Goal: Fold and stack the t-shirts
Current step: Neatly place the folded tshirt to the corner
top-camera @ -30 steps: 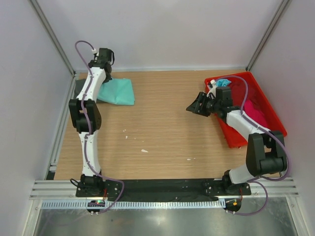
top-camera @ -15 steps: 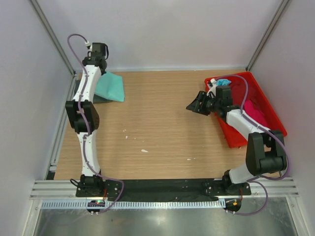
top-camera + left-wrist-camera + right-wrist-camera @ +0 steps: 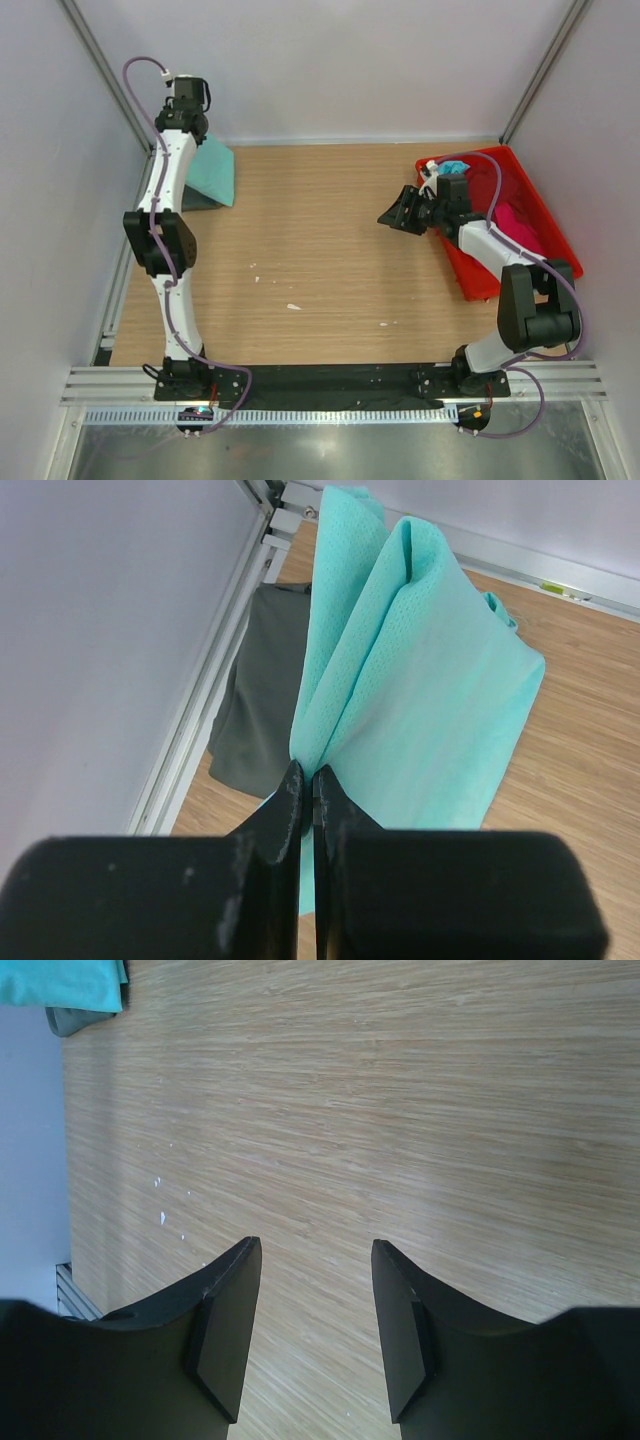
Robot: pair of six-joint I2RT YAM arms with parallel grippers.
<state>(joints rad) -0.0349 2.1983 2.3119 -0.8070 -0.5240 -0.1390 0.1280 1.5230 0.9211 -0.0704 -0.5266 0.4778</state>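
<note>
The mint green t-shirt's loose end [image 3: 213, 174] is over the dark grey t-shirt. My left gripper continues to the metal bar [image 3: 142, 175], then releases the mint green t-shirt's edge.
My left gripper [image 3: 308, 780] is shut on the edge of the mint green t-shirt [image 3: 420, 680] and holds it lifted at the far left corner, where it also shows in the top view [image 3: 212, 170]. A folded dark grey t-shirt [image 3: 262, 690] lies under it by the left rail. My right gripper [image 3: 312, 1330] is open and empty above bare table, left of the red tray [image 3: 480, 270]. A pink t-shirt [image 3: 520, 225] and a turquoise one [image 3: 452, 168] lie in that tray.
The metal rail [image 3: 205, 710] and white wall run close along the left of the shirts. Small white flecks [image 3: 292, 306] lie on the wooden table. The red tray stands at the right, against the right wall.
My left gripper has pulled the mint green t-shirt up and toward the far left corner, carrying it left over the dark grey t-shirt. The right arm has not moved.
</note>
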